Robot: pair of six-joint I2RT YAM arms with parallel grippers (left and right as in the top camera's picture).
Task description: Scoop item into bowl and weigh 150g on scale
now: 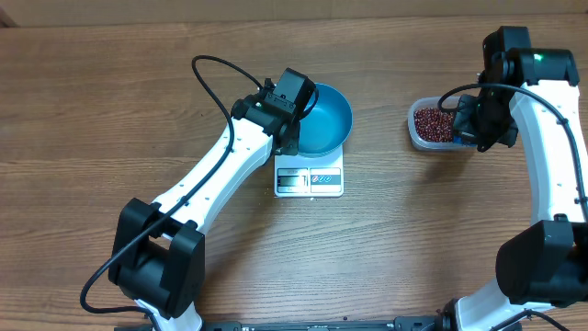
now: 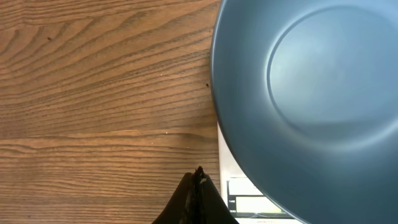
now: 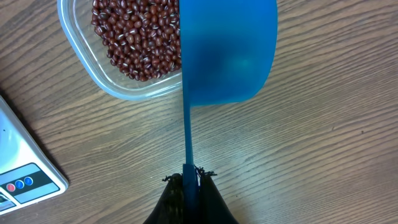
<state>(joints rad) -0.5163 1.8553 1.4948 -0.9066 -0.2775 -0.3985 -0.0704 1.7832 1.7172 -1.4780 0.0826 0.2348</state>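
Note:
The blue bowl sticks out past the scale's edge [image 1: 344, 142] nearest the tub. Next, my left gripper reaches inside the bowl [image 1: 319, 127] and pulls it back to the middle of the scale.
The blue bowl [image 1: 329, 118] stands on the white scale [image 1: 310, 176] and holds nothing. My left gripper [image 2: 199, 172] is shut and empty, its tips over the wood just left of the scale [image 2: 225, 180] and below the bowl [image 2: 311, 93] rim. The item, red-brown beans [image 3: 137, 37], fills a clear tub [image 3: 124, 93]. My right gripper [image 3: 189, 175] is shut on the thin handle of a blue scoop [image 3: 227, 56], whose cup hangs over the tub's right edge. From overhead, the beans [image 1: 432, 122] lie beside the right gripper [image 1: 478, 133].
The scale's button corner [image 3: 25, 177] shows at the lower left of the right wrist view. The left arm [image 1: 211, 184] crosses the table diagonally toward the scale. Bare wood lies between the scale and the tub [image 1: 415, 136].

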